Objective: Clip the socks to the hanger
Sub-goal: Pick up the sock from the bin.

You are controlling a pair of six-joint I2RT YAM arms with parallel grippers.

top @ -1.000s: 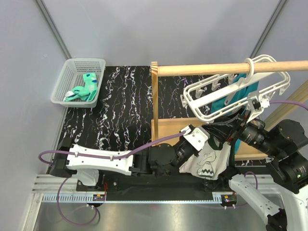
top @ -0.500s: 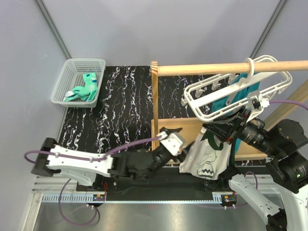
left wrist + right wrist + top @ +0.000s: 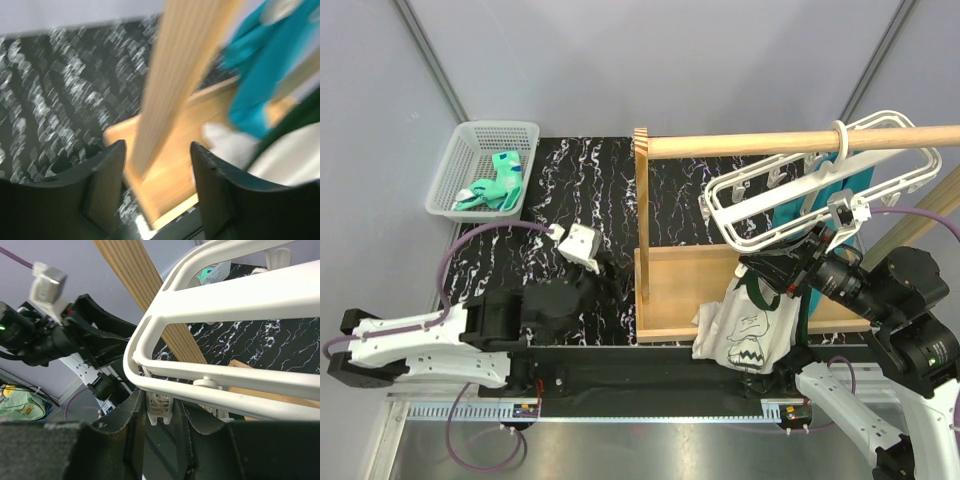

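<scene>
The mint-green sock's end (image 3: 508,201) is lying free by the basket's near rim (image 3: 497,215), so my left gripper keeps going over the black mat until it closes there.
The mint-green and white socks (image 3: 496,181) lie in the white basket (image 3: 448,182) at the far left. The white frame hanger (image 3: 752,186) hangs by its ring from the wooden rod (image 3: 740,144). My right gripper (image 3: 758,268) reaches up to the hanger's near left corner; in the right wrist view it (image 3: 161,415) is shut on a small white clip (image 3: 160,406) under the hanger frame (image 3: 225,302). My left gripper (image 3: 612,278) is high above the black mat, left of the wooden post. In the left wrist view it (image 3: 157,156) is open and empty, facing the post (image 3: 180,65).
A wooden rack stands on the right half, with an upright post (image 3: 641,215) and a flat base (image 3: 685,290). A dark teal garment (image 3: 817,193) hangs at the hanger. A white and black printed tote bag (image 3: 748,330) hangs at the rack's near edge. Grey walls close in.
My left arm has pulled back to the left, from beside the tote bag to the mat left of the post. My right gripper has stayed at the hanger, which swayed slightly.
</scene>
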